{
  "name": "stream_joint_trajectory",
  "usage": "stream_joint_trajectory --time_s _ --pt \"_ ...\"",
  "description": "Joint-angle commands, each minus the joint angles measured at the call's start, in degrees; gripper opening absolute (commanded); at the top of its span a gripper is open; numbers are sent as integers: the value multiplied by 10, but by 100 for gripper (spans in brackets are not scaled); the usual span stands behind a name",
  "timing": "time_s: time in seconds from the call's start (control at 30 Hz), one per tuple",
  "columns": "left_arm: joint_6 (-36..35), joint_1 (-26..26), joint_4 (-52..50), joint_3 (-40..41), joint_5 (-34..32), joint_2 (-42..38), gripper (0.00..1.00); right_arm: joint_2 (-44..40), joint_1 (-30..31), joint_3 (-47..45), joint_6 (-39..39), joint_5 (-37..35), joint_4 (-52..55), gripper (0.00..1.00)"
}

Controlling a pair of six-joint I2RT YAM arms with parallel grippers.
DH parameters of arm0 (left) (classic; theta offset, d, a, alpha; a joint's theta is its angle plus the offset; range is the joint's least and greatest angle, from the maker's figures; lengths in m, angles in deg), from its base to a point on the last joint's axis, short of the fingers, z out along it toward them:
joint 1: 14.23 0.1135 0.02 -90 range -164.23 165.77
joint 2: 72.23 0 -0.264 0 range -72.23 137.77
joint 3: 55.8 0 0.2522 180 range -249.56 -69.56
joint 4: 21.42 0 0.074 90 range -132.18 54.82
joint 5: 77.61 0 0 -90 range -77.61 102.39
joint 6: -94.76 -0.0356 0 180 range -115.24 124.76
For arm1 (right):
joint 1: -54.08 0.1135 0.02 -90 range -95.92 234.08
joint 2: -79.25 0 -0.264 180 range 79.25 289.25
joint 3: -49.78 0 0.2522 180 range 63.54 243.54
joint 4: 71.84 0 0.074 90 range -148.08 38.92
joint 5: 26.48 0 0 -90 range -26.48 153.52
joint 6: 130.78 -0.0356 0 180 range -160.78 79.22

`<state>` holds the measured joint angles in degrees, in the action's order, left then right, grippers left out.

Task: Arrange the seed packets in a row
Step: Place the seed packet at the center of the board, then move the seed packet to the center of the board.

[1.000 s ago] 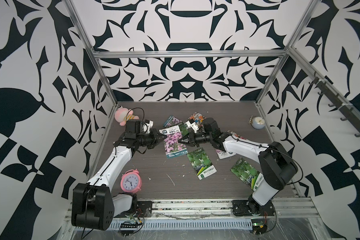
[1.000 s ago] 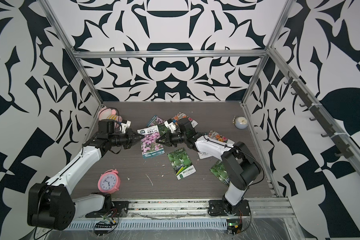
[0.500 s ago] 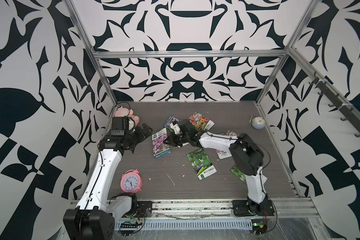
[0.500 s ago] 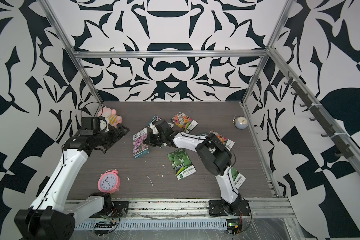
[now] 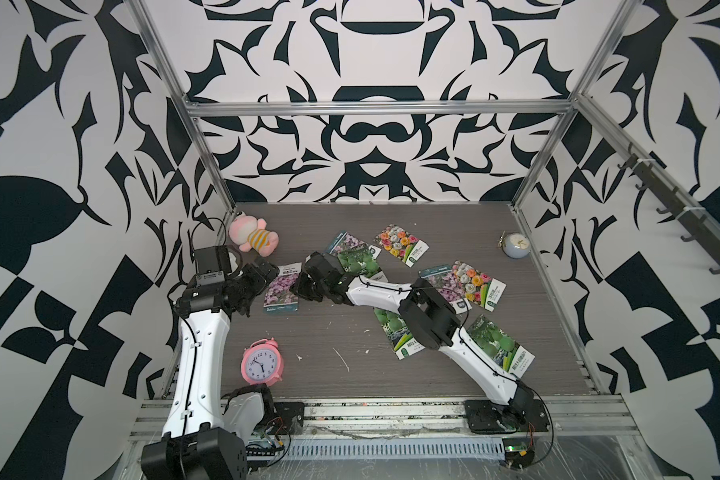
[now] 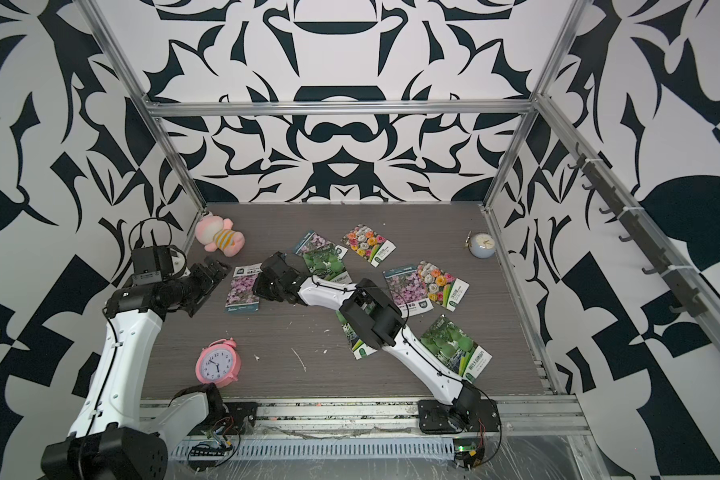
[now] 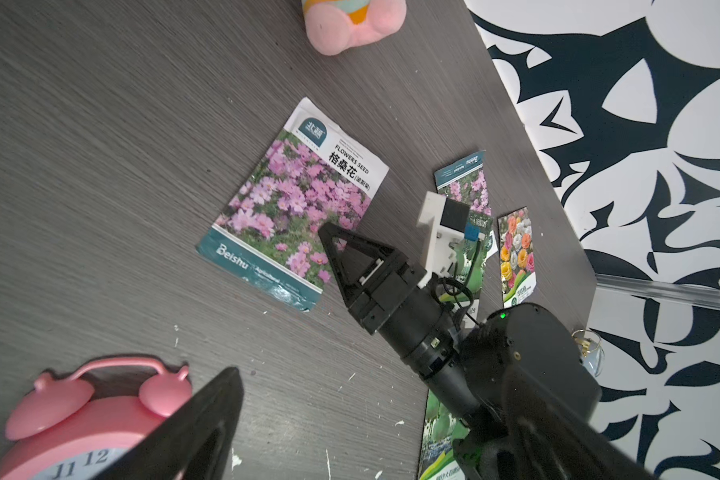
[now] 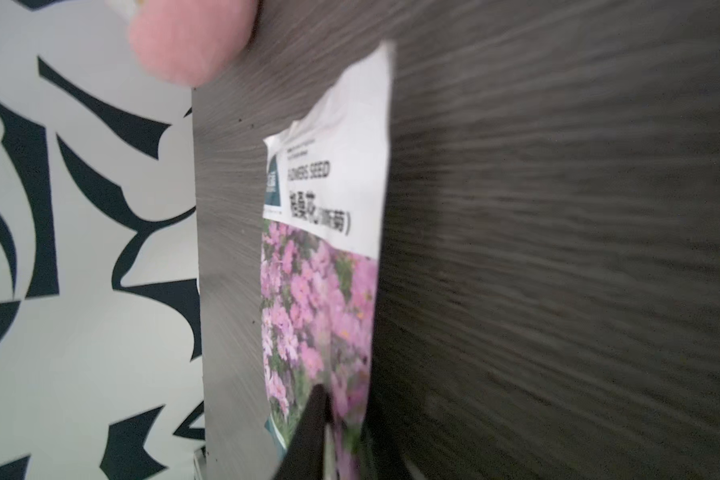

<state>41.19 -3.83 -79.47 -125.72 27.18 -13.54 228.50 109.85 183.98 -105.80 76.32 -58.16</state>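
Note:
Next, my left gripper takes the purple-flower packet (image 5: pixel 280 291) and slides it to the side, because the packet is away from there and at the far reach of my right gripper.
Several seed packets lie scattered on the dark wood table (image 5: pixel 329 332). The purple-flower packet (image 5: pixel 281 288) (image 7: pixel 296 208) lies flat at the left. My right gripper (image 5: pixel 302 287) (image 6: pixel 262 286) reaches across to that packet's right edge, jaws slightly apart with the edge between them; in the right wrist view one dark finger (image 8: pixel 312 419) overlaps the blurred packet (image 8: pixel 321 291). My left gripper (image 5: pixel 258 286) (image 6: pixel 206 282) stands wide open just left of the packet, apart from it. Behind lie a purple packet (image 5: pixel 341 243) under a green gourd one (image 5: pixel 360 264), and an orange-bloom packet (image 5: pixel 402 244).
More packets lie at the right: purple (image 5: pixel 441 278), orange-bloom (image 5: pixel 479 284), and two green gourd ones (image 5: pixel 400 338) (image 5: pixel 497 345), partly under my right arm. A pink alarm clock (image 5: pixel 262 365) stands front left, a pink plush (image 5: pixel 252 237) back left, a small pale clock (image 5: pixel 514 246) back right.
My left gripper opened, let go of the purple packet and drew back left. My right arm carried the packet leftward and laid it flat, its jaws parting.

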Motion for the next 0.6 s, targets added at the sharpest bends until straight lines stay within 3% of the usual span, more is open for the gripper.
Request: stream_joint_trajectory --time_s 0.0,0.13,0.37,0.5,0.57 --pt "-7 3 -17 2 -6 10 99 -43 4 35 10 -20 69 57" --pt "-3 3 -13 -5 -24 26 99 -162 -2 -93 28 -38 43 67" --pt "16 -9 40 -3 2 109 94 -342 -48 -351 36 -60 -14 69" --pt "42 -69 100 -1 -24 194 87 -410 -80 -436 86 -77 -3 72" --pt "31 -113 78 -36 -100 247 86 -434 -91 -463 112 -88 12 73"
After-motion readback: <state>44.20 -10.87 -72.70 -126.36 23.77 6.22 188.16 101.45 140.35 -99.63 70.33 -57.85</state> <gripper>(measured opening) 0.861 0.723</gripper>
